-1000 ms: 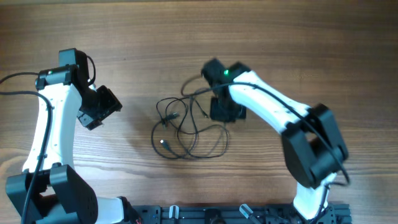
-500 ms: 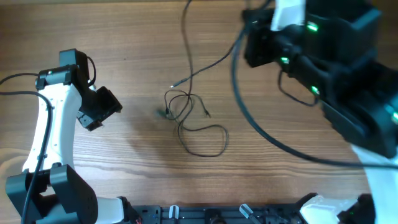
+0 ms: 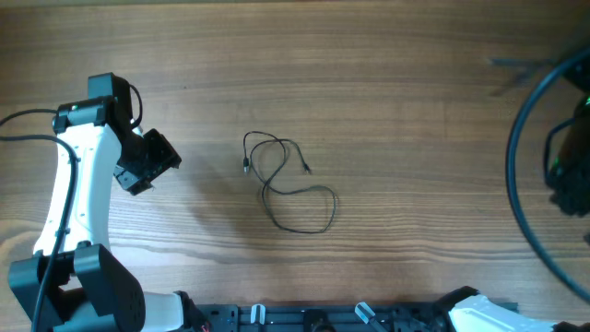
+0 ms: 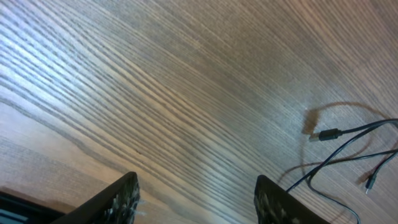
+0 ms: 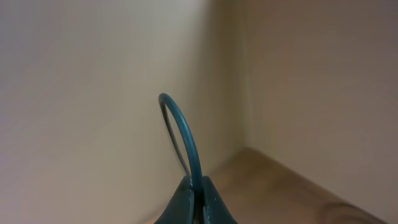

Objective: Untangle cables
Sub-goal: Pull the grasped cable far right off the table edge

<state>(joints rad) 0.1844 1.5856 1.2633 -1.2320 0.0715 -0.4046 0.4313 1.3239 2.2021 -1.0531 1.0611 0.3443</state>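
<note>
The dark cable is clear of the thin black cable, so my right gripper keeps going toward the wood by the beige wall and lets go of the dark cable.
One thin black cable lies in loose loops on the wooden table, its small plugs apart from each other. The left wrist view shows it too, as the cable at the right edge. My left gripper is open and empty to the left of it, with bare wood between its fingertips. My right gripper is shut on a dark cable that arches up out of its jaws, raised well off the table and facing a beige wall. Overhead, the right arm is only a blurred dark shape.
A thick black arm wire curves down the right side of the overhead view. A black rail runs along the table's front edge. The left arm's white links stand at the left.
The right arm has risen and swung right, carrying one cable up off the pile. A single looped cable stays on the table. The left arm has not moved.
</note>
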